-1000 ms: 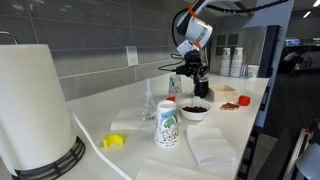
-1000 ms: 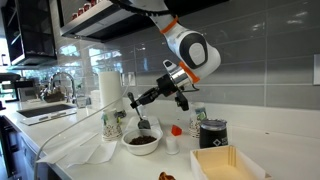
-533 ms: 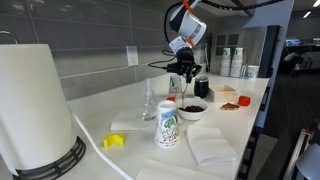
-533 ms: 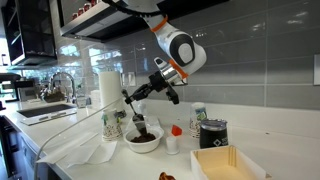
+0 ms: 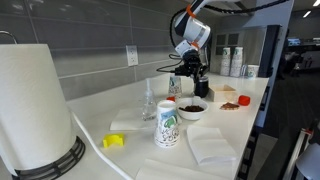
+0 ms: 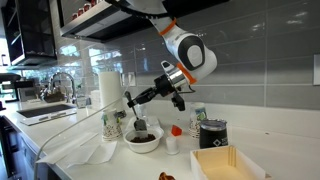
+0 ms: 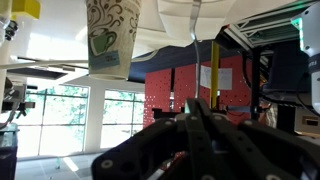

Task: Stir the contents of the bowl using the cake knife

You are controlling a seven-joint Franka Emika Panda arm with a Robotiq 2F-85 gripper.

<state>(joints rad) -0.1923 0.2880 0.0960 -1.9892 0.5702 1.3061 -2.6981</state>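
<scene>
My gripper is tilted almost level, and the cake knife's blade is high at the bowl. I should turn my gripper down and lower the blade into the dark contents.
The small white bowl holds a dark brown-black mass and stands on the white counter; it also shows in an exterior view. My gripper hangs above and beside the bowl, shut on the cake knife. The knife slants down so that its tip is in the dark contents. In an exterior view my gripper is just above the bowl. The wrist view stands upside down; the gripper has its fingers pressed together, and the bowl is hidden there.
A tall printed cup stands in front of the bowl, also seen beside it and in the wrist view. Nearby are a paper towel roll, a yellow piece, napkins, a black can and a wooden box.
Half a second ago the gripper and knife had swung one way across the bowl; now they have swung back to where they were one second ago. The bowl has not moved.
</scene>
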